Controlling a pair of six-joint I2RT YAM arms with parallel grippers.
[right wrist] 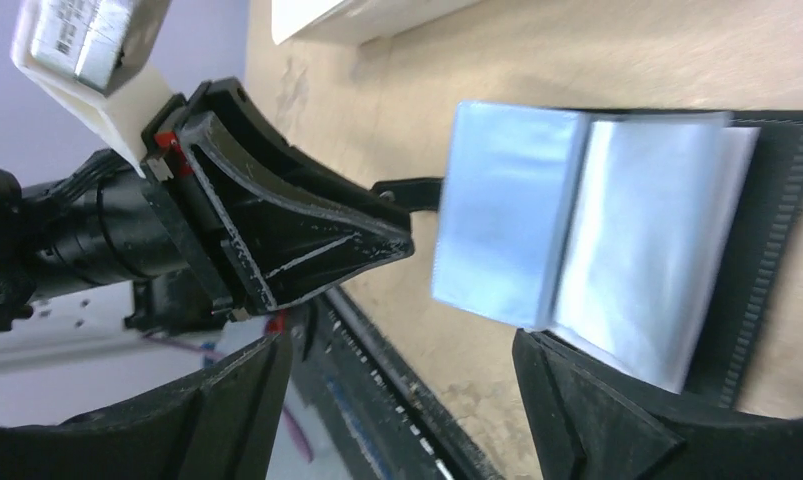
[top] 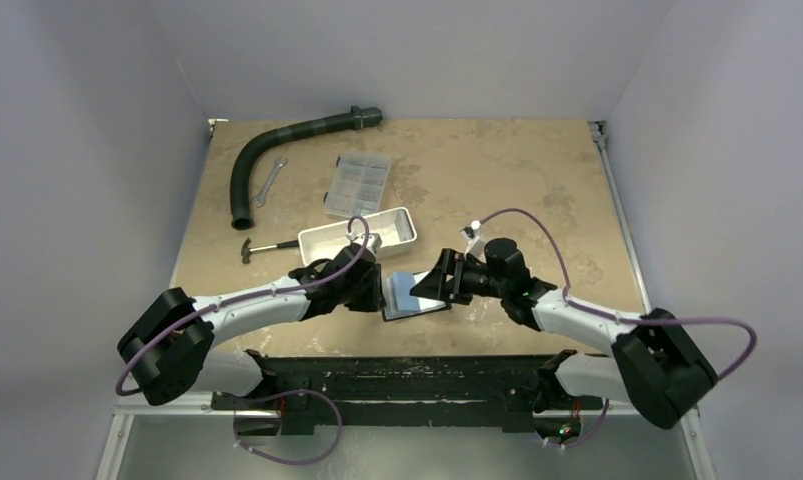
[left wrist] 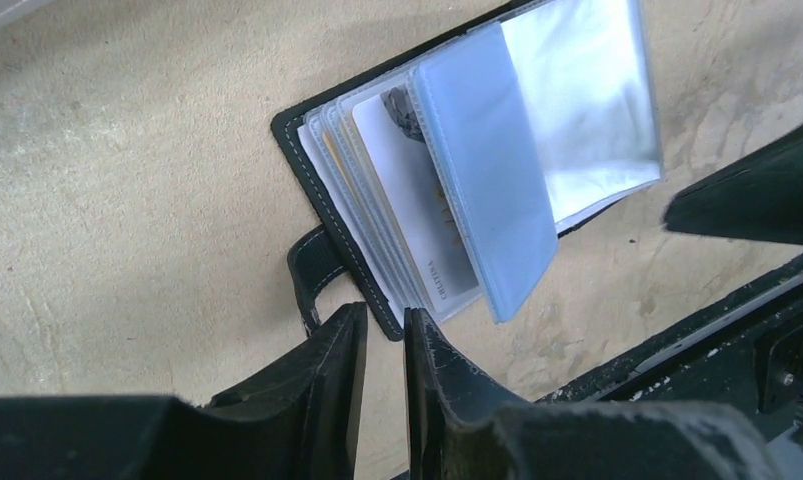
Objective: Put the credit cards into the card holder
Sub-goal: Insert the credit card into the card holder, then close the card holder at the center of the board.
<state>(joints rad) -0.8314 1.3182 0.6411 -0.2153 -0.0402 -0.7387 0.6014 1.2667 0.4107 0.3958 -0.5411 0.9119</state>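
Observation:
The card holder's cover [right wrist: 772, 255] is open and lies away from the strap. Next, my right gripper folds the cover over the sleeves [right wrist: 637, 235] first, so that my left gripper can fasten the strap after that.
The black card holder [top: 417, 300] lies open on the table between my two grippers, its clear sleeves fanned out [left wrist: 587, 90]. A pale card [left wrist: 417, 190] with printed letters sits in one sleeve. A bluish-grey leaf [left wrist: 487, 170] stands up beside it, and I cannot tell whether it holds a card. My left gripper [left wrist: 385, 318] is almost closed, with the holder's near corner [left wrist: 389, 322] between its tips, next to the strap [left wrist: 312, 265]. My right gripper [right wrist: 402, 345] is wide open and empty at the holder's right side [right wrist: 767, 230].
A white tray [top: 362, 236] stands just behind the left gripper. A clear compartment box [top: 358, 183], a black hose [top: 267, 150], a wrench [top: 269, 183] and a hammer [top: 257, 247] lie at the back left. The table's black front rail [left wrist: 697, 330] runs close to the holder.

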